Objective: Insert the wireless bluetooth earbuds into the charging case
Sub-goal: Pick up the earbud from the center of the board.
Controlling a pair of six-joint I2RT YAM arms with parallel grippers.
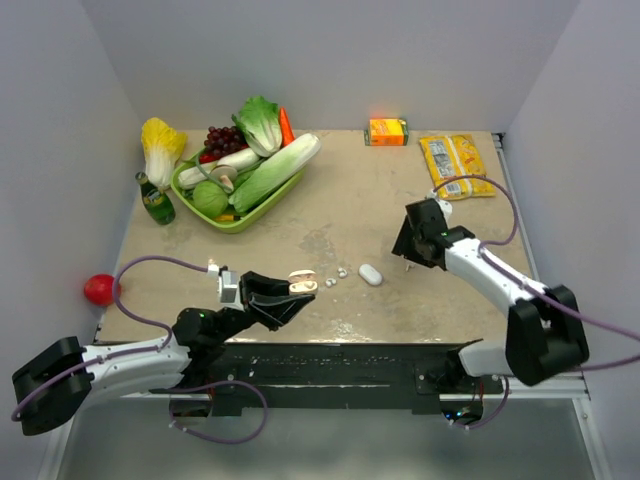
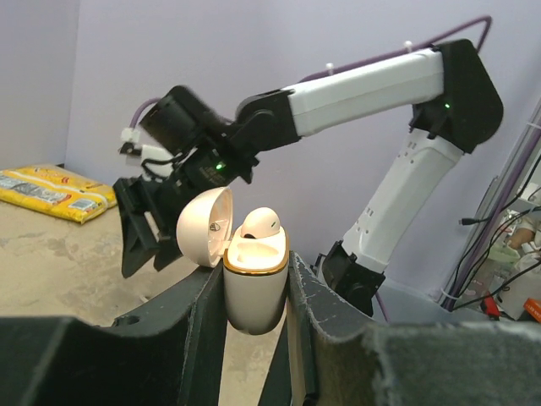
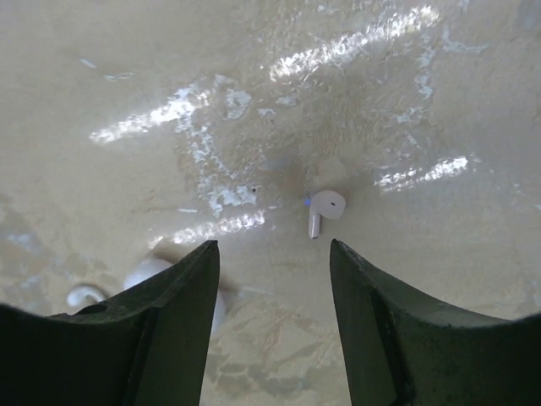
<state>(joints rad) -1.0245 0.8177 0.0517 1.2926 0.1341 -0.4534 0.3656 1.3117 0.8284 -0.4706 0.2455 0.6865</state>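
Note:
The earbud [image 3: 314, 222] is off the middle of my right gripper's open fingers. I should move over and lower them around the earbud's round head [image 3: 329, 204] before I close them.
My left gripper [image 1: 296, 293] is shut on the cream-white charging case [image 1: 303, 285] and holds it upright above the near table edge, lid open. In the left wrist view the case [image 2: 254, 288] sits between the fingers, with one white earbud [image 2: 260, 222] seated in it. My right gripper [image 1: 408, 258] is open and empty, pointing down at the table. In the right wrist view a second earbud [image 3: 324, 208] lies on the table just beyond the gap between the fingertips [image 3: 272, 245]. I can pick it out in the top view.
A white oval object [image 1: 371, 274] and two tiny white bits [image 1: 343, 271] lie between the grippers. A green tray [image 1: 238, 224] of vegetables and a green bottle [image 1: 155, 200] stand back left. An orange carton [image 1: 388, 131] and a yellow packet [image 1: 455, 163] lie back right.

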